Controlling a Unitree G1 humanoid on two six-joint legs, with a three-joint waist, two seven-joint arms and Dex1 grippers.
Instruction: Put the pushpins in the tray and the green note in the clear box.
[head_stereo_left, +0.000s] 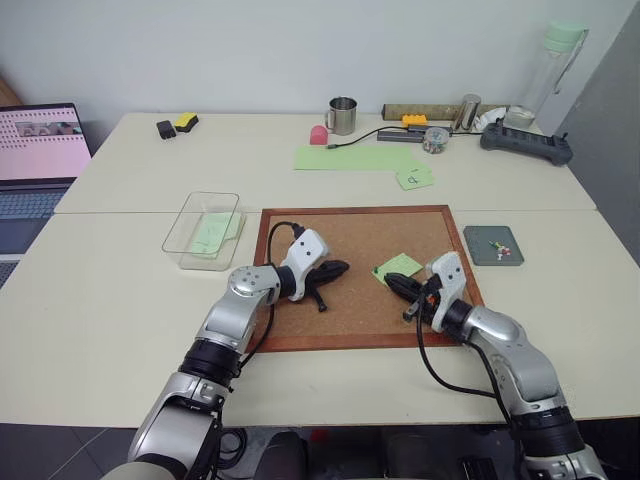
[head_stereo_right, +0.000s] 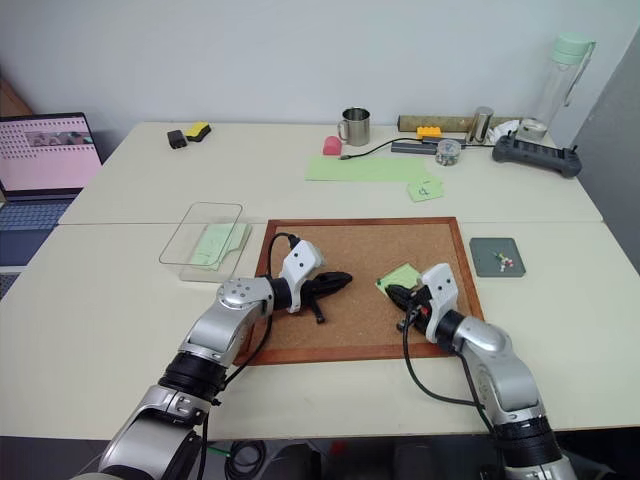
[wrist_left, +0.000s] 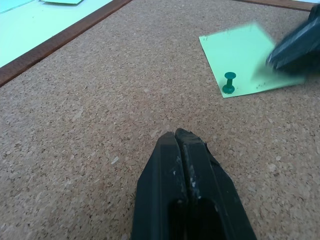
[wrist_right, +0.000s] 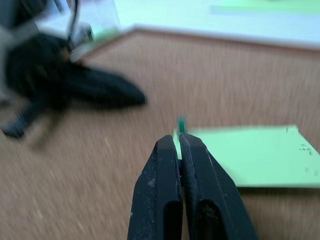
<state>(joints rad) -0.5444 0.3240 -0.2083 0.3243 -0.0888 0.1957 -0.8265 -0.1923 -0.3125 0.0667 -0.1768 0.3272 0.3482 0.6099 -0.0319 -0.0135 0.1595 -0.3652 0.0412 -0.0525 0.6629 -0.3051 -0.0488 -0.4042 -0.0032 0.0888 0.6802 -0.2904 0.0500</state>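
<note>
The robot's right gripper has the blue pushpin between its fingers, still caught in the green note and lifting it, so it should pull the pin free next, carry it until it is over the grey tray (head_stereo_left: 484, 242), then let go.
The green note (head_stereo_left: 398, 267) is on the cork board (head_stereo_left: 350, 235), pinned at one corner by a green pushpin (wrist_left: 229, 82), its near edge lifted off the cork. My right gripper (head_stereo_left: 392, 283) hovers at the note's near edge, shut on a blue pushpin that is still caught in the note; the green pushpin stands just past its tips (wrist_right: 181, 124). My left gripper (head_stereo_left: 340, 268) hovers shut and empty above the cork, left of the note. The grey tray (head_stereo_left: 478, 240) sits right of the board with a few pushpins (head_stereo_left: 500, 247) in it. The clear box (head_stereo_left: 172, 240) stands left of the board with a green paper inside.
A laptop (head_stereo_left: 35, 150) is at the far left. Along the back stand a metal mug (head_stereo_left: 342, 115), a large pale green sheet (head_stereo_left: 350, 157), a scribbled green note (head_stereo_left: 415, 178), a bottle (head_stereo_left: 555, 70) and a black device (head_stereo_left: 525, 140).
</note>
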